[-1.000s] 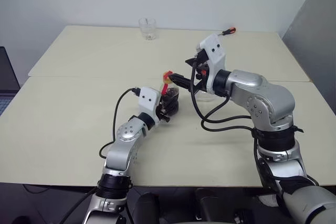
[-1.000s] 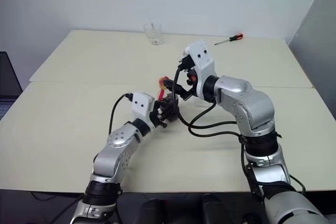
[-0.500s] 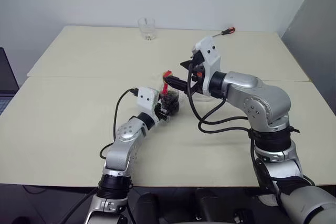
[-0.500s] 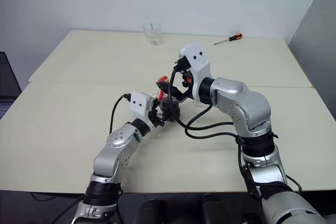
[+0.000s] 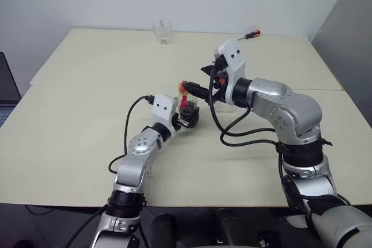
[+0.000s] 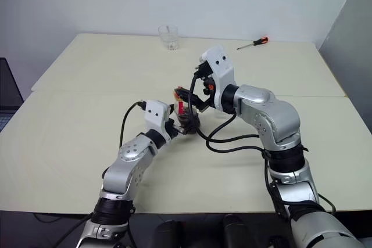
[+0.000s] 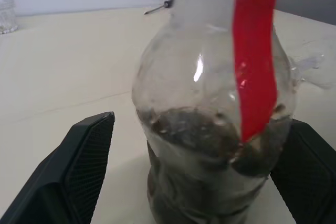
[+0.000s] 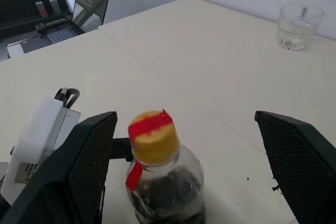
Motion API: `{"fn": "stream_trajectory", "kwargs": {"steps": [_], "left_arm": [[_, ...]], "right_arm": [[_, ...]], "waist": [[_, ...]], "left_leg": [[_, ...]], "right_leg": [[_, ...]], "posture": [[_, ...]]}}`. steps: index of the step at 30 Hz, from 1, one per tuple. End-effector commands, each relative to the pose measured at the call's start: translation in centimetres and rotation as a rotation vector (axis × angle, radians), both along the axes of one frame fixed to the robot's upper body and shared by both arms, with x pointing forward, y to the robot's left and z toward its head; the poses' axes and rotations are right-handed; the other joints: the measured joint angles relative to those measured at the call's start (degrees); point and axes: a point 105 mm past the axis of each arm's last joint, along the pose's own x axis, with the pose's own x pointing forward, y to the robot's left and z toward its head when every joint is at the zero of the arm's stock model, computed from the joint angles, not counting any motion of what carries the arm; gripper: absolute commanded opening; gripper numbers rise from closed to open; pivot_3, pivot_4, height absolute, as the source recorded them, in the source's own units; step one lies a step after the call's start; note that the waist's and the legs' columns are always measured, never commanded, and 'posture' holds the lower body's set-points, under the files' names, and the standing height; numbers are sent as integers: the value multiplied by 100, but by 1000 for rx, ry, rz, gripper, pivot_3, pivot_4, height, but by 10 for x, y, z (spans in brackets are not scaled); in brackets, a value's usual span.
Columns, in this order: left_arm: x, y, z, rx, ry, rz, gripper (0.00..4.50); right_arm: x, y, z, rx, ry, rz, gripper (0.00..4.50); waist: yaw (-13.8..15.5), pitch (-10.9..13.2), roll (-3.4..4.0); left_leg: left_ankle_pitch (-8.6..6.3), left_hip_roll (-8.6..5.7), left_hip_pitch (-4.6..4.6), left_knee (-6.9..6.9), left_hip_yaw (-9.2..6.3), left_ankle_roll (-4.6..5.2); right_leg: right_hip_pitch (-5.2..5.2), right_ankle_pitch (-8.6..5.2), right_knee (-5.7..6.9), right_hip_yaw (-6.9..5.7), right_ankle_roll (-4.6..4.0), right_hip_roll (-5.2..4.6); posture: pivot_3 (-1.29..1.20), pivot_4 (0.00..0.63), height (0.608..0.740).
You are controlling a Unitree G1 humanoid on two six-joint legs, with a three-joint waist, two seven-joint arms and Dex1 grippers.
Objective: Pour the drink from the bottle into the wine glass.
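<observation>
The yellow cap will come off and leave the red strip behind when I turn the cap, because the red strip's upper end stops below it.
The bottle stands upright on the table, small and clear, with a yellow cap and a red strip down its side. The dark drink fills its lower half. My left gripper is open, one finger on each side of the bottle's body with a gap. My right gripper is open too, higher up, its fingers wide apart either side of the cap. The wine glass is mostly hidden behind my right wrist; a bit of clear glass shows beneath it.
A short clear tumbler stands at the table's far edge. An orange-handled screwdriver lies at the far right. A seam crosses the table behind the bottle. A laptop sits off the table's left side.
My left gripper has opened from around the bottle, which now stands free between its fingers. The right gripper has stayed open above it.
</observation>
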Motion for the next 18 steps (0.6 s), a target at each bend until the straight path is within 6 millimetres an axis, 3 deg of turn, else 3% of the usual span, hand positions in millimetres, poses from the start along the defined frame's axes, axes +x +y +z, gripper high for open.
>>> {"fn": "stream_trajectory", "kwargs": {"steps": [1,10,13,18], "left_arm": [[3,-9,9,-1,-38,-46,4461],[19,-15,5,-14,-39,-60,4461],[20,-19,7,-28,-57,-85,3853],[21,-22,9,-32,-73,-103,2407]], "right_arm": [[-4,4,19,9,-82,20,4500],[-4,3,19,0,-90,16,4500],[-3,2,19,-3,-93,11,4500],[-4,2,19,-4,-96,7,4500]], "waist": [[0,0,0],[0,0,0],[-1,0,0],[-1,0,0]], "left_leg": [[0,0,0,0,0,0],[0,0,-1,-1,2,0],[0,0,-1,-1,3,0],[0,0,-1,-2,2,0]], "right_leg": [[0,0,0,-2,0,0],[-1,0,-2,-4,0,0],[-1,0,-3,-4,0,0],[-1,0,-2,-3,0,0]], "posture": [[0,150,740],[0,150,740],[0,150,740],[0,150,740]]}}
